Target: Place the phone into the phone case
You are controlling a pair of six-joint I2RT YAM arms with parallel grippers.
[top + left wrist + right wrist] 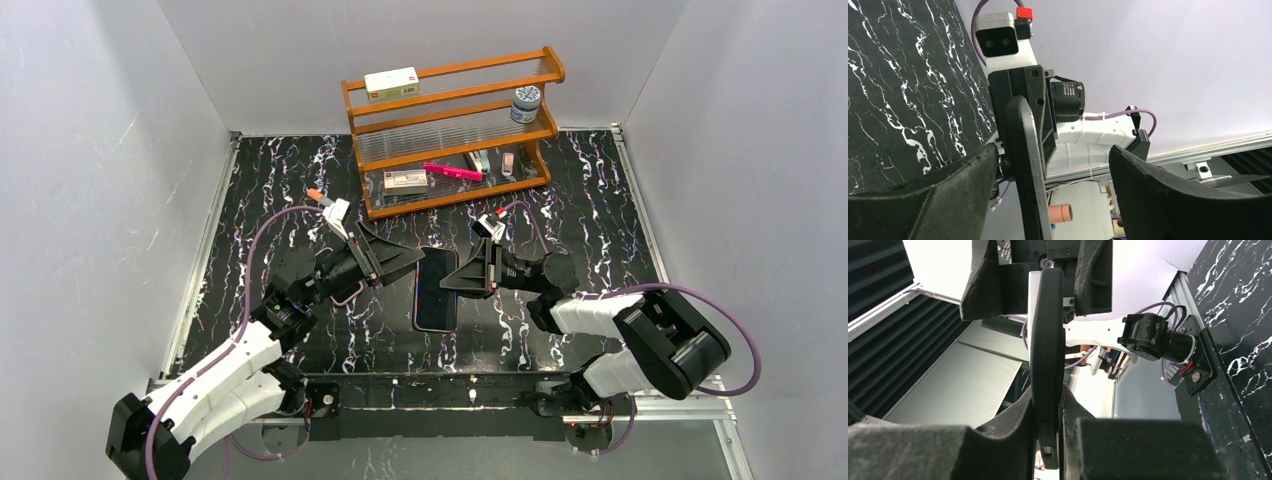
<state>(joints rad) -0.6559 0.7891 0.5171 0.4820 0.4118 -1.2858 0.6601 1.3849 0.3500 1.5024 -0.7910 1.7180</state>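
The phone's pale rim sticks out of the case, so next I centre my left gripper around the case's upper corner and squeeze the phone and case together.
The phone shows its glossy dark screen at the table's middle, between both grippers. In the left wrist view it is edge-on, and shows the matte black edge of the phone case. My right gripper is shut on the case's right edge; the right wrist view shows both pads pressed on the black slab. My left gripper is open at the left edge. Its fingers stand wide apart around the slab, which is close to the left finger.
A wooden shelf rack stands at the back with a white box, a jar, a pink pen and small items. A pink-rimmed slab lies partly under my left arm. Grey walls close in the black marbled table.
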